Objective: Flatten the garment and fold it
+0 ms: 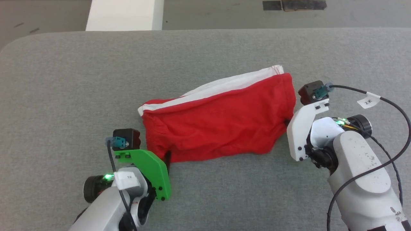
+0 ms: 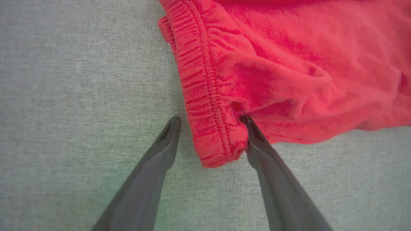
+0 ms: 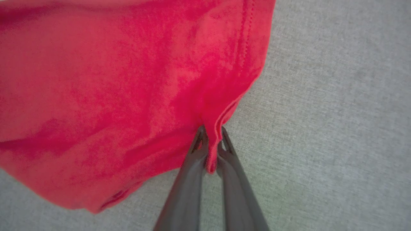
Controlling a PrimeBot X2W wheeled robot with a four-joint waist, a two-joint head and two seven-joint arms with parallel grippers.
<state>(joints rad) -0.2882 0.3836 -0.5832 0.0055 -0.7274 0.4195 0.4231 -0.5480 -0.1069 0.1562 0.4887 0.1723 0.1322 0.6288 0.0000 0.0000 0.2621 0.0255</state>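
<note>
The red cloth between the robot's grippers has loose creases (image 1: 217,145) running through it, so the garment's near edge (image 1: 227,155) will become straighter when the robot pulls the garment's ends apart.
The garment (image 1: 221,120), red shorts with a white stripe along the far edge, lies bunched in the middle of the grey table. My left gripper (image 1: 167,157) stands open at its near left corner. In the left wrist view the left gripper (image 2: 210,120) straddles the gathered waistband (image 2: 205,96), one finger (image 2: 167,138) on the table and the other pressing into the cloth. My right gripper (image 1: 286,122) is at the garment's right edge. In the right wrist view the right gripper (image 3: 211,134) is shut on a fold of the red hem (image 3: 221,118).
The grey felt table (image 1: 64,80) spreads wide on all sides of the garment. Its far edge runs along the top, with floor and a white block (image 1: 123,14) beyond. A black cable with a tag (image 1: 368,100) loops over my right arm.
</note>
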